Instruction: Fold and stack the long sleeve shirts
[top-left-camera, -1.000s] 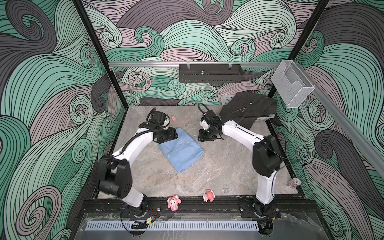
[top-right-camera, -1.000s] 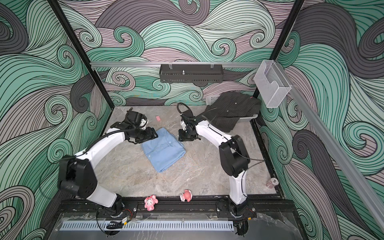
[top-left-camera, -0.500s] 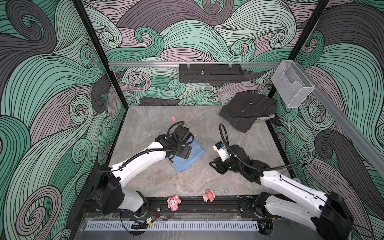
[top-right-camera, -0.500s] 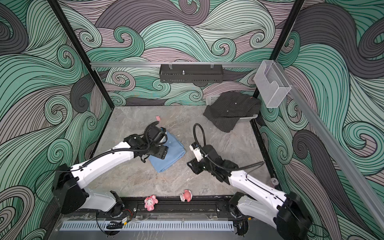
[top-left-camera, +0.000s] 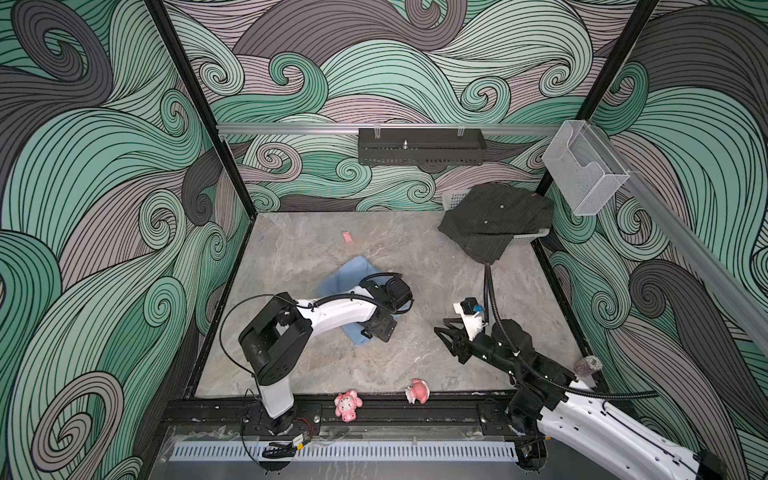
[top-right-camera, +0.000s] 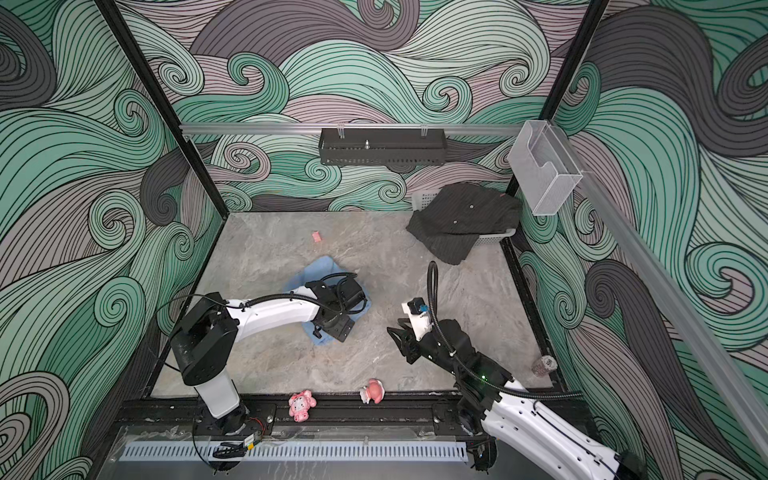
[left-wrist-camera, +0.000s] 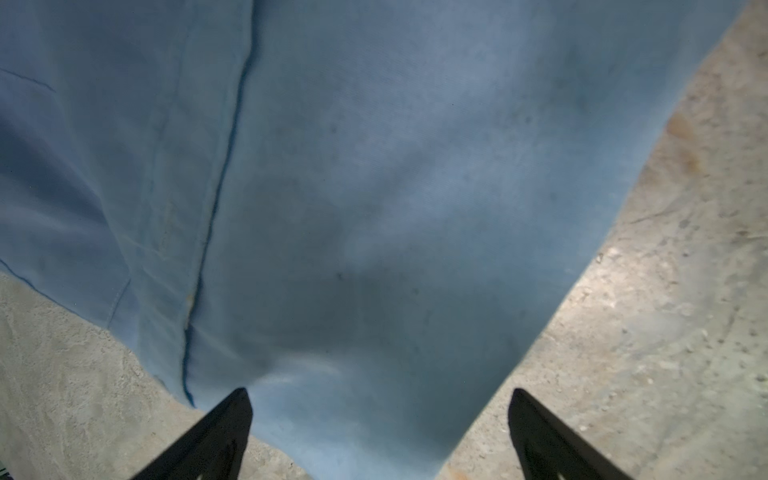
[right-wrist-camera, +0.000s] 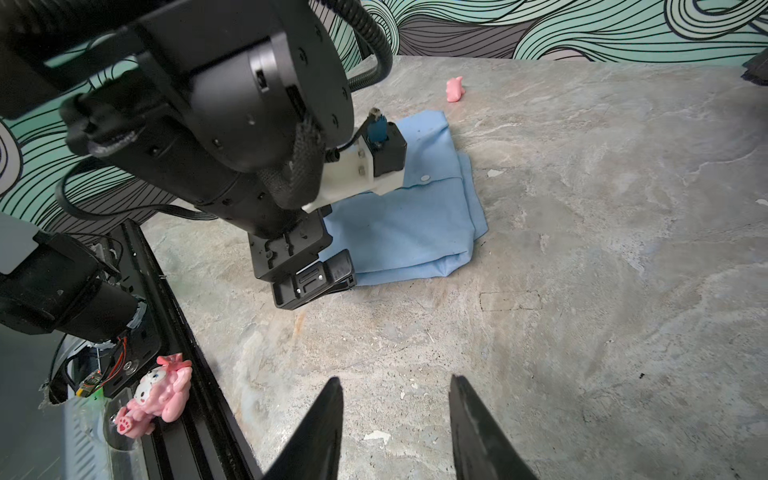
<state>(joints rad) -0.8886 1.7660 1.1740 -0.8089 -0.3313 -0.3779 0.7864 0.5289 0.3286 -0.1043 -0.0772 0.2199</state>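
I keep lowering my left gripper, as its open fingers straddle the light blue shirt's corner (left-wrist-camera: 384, 452), until the fingers meet the cloth (left-wrist-camera: 360, 400), and then close them there.
The light blue shirt (top-left-camera: 343, 276) (top-right-camera: 312, 272) lies folded flat on the marble table, left of centre. My left gripper (left-wrist-camera: 378, 395) (top-left-camera: 376, 331) hangs open over its near corner. The two fingers straddle the cloth (left-wrist-camera: 374, 166) without pinching it. The dark pinstriped shirt (top-left-camera: 494, 220) (top-right-camera: 461, 220) is draped in a heap over a basket at the back right. My right gripper (right-wrist-camera: 395, 382) (top-left-camera: 444, 329) is raised well above bare table, right of the blue shirt (right-wrist-camera: 415, 224). It is open, with nothing between its fingers.
A white basket (top-left-camera: 530, 236) sits under the dark shirt. Two pink toys (top-left-camera: 348, 405) (top-left-camera: 417, 390) rest on the front rail, and a small pink piece (top-left-camera: 347, 237) lies towards the back. A clear box (top-left-camera: 582, 174) hangs on the right wall and a black rack (top-left-camera: 419, 147) on the back wall.
Both arms have come forward from the back of the table. The left gripper settled over the blue shirt's near corner and opened wide. The right gripper pulled back to the front right.
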